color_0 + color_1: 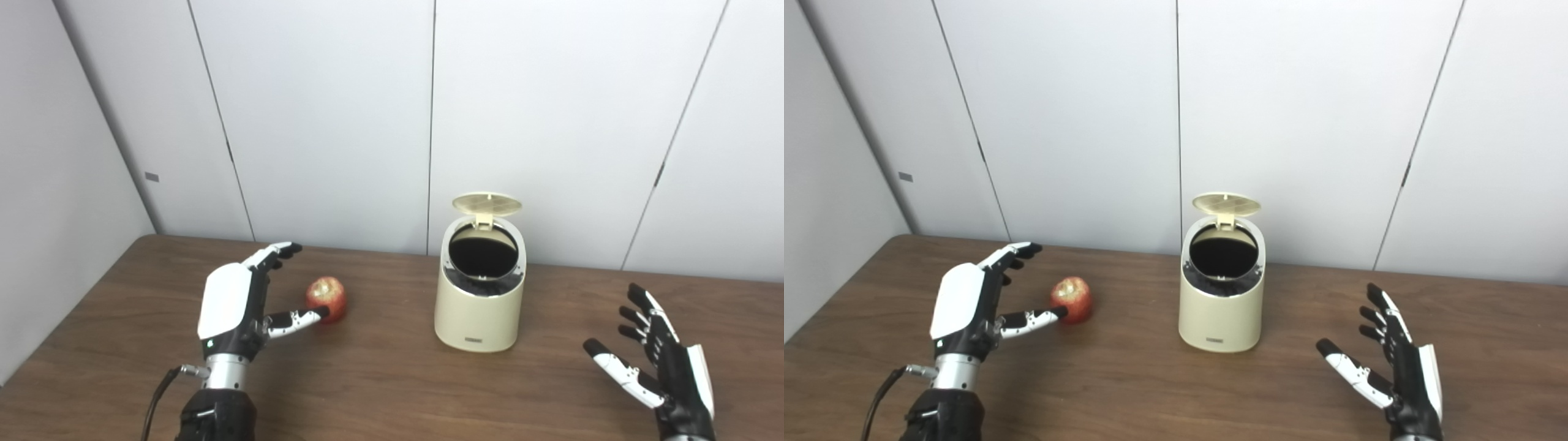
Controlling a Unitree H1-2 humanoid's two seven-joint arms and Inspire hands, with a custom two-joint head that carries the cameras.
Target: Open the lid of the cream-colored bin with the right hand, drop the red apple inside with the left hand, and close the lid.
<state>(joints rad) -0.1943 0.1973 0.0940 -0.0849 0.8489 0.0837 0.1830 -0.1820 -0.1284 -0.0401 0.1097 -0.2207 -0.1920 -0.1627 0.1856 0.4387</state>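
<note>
My gripper will drop the red apple, and it will sink out of sight because the cream-colored bin's dark opening is wider than it.
The cream-colored bin stands upright in the middle of the brown table. Its round lid is flipped up at the back and the dark inside shows. The red apple lies on the table to the left of the bin. My left hand is open just left of the apple, its thumb tip at the apple's front and the other fingers stretched past it. My right hand is open and empty, low over the table to the right of the bin and well apart from it.
The brown wooden table runs to white wall panels close behind the bin. A black cable hangs from my left wrist.
</note>
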